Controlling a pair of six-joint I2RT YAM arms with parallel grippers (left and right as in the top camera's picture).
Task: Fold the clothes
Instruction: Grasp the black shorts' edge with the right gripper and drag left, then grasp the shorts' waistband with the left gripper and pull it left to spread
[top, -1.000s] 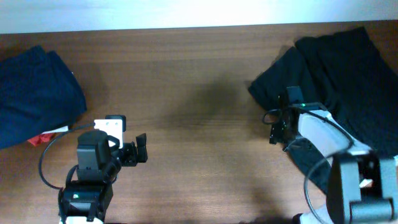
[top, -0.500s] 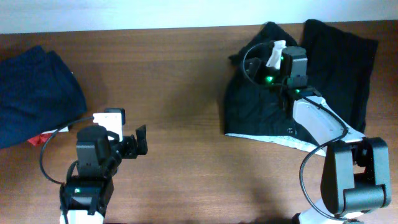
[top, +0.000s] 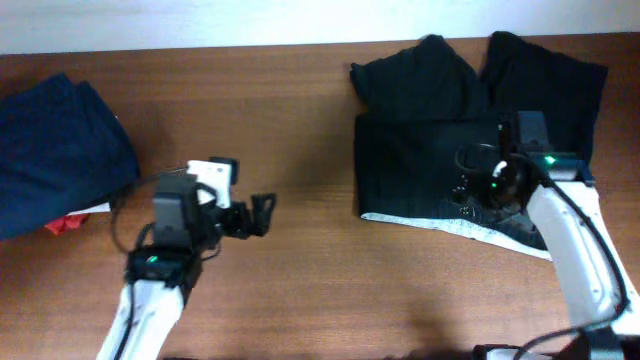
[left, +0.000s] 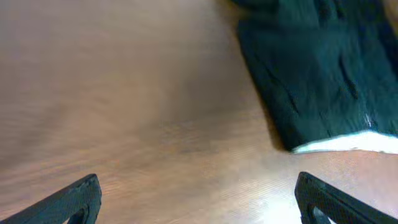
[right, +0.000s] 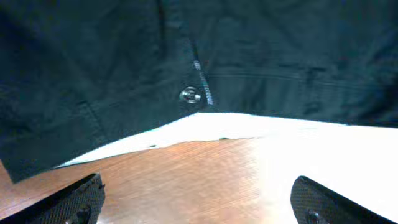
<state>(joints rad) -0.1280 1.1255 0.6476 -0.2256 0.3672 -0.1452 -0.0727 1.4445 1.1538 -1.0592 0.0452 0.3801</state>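
Note:
The black garment (top: 430, 165) is all on my right gripper's side. My left gripper should pull its white edge (top: 385, 217) across the open wood to turn the garment.
The black garment (top: 440, 140) lies spread on the right half of the table, with a whitish inner edge (top: 450, 226) along its near side. My right gripper (top: 468, 188) hovers open and empty over the garment's lower part. In the right wrist view I see the black fabric (right: 112, 74), a metal button (right: 189, 94) and the white edge (right: 249, 127) just ahead of the open jaws (right: 199, 202). My left gripper (top: 262, 214) is open and empty over bare wood, left of the garment. The left wrist view shows the garment's near left corner (left: 311, 81) beyond the open jaws (left: 199, 202).
A navy blue folded pile (top: 55, 150) lies at the far left edge, with small red and white pieces (top: 70, 221) under its near side. Bare brown wood (top: 290, 120) lies between the pile and the garment.
My right gripper pulled the garment leftward and spread it, then let go and rose above it. My left arm reached to the right, toward the garment.

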